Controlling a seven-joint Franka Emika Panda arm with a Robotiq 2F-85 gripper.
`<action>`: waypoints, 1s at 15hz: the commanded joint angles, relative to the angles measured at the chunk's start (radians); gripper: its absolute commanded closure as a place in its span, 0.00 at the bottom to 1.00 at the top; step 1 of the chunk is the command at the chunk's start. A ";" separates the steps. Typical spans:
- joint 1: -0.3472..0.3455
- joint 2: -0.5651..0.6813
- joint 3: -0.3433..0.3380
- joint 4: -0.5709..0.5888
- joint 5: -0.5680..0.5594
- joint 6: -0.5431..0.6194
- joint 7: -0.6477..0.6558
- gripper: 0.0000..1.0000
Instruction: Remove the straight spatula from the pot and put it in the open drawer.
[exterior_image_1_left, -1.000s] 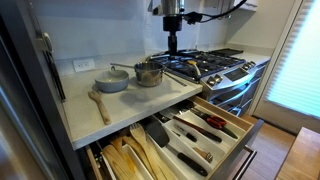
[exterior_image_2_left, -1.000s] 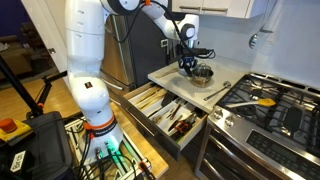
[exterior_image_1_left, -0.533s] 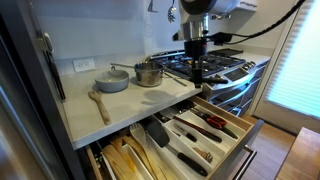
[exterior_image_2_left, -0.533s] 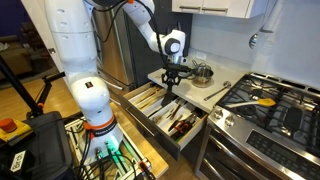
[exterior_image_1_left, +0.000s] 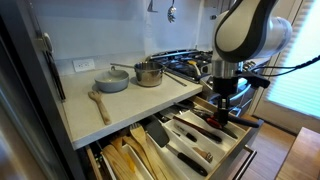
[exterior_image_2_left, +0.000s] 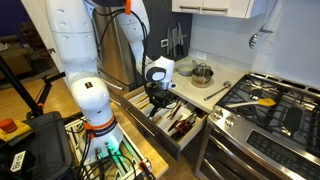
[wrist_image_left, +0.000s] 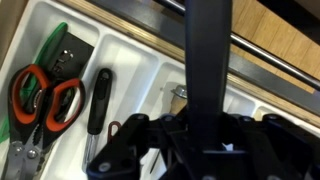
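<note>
Next, my gripper turns the straight spatula in line with the white dividers and pulls it inside before lowering it, because the spatula slants over the drawer's front edge.
My gripper (wrist_image_left: 205, 128) is shut on the straight spatula (wrist_image_left: 208, 50), a long dark bar that runs up from the jaws in the wrist view. In both exterior views the gripper (exterior_image_1_left: 221, 104) (exterior_image_2_left: 160, 103) hangs low over the open drawer (exterior_image_1_left: 246, 128) (exterior_image_2_left: 188, 140), which has white slanted dividers and dark-handled utensils. The spatula's tip hangs above the dividers (wrist_image_left: 140, 60). The shiny steel pot (exterior_image_1_left: 148, 73) (exterior_image_2_left: 202, 73) stands on the counter, well away from the gripper.
A pale-grey pan (exterior_image_1_left: 113, 80) and a wooden spoon (exterior_image_1_left: 98, 103) lie on the counter. Wooden utensils (exterior_image_1_left: 125, 158) lie in the same open drawer. Red-handled scissors (wrist_image_left: 42, 95) lie in the drawer. The stove (exterior_image_2_left: 265, 105) stands beside it.
My gripper has moved from above the pot, away from the counter and down over the open drawer, carrying the spatula.
</note>
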 joint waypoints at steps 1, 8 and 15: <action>-0.040 0.080 0.053 -0.001 0.207 0.058 -0.095 0.98; -0.150 0.268 0.163 0.067 0.376 -0.083 -0.291 0.98; -0.224 0.348 0.152 0.185 0.398 -0.116 -0.257 0.98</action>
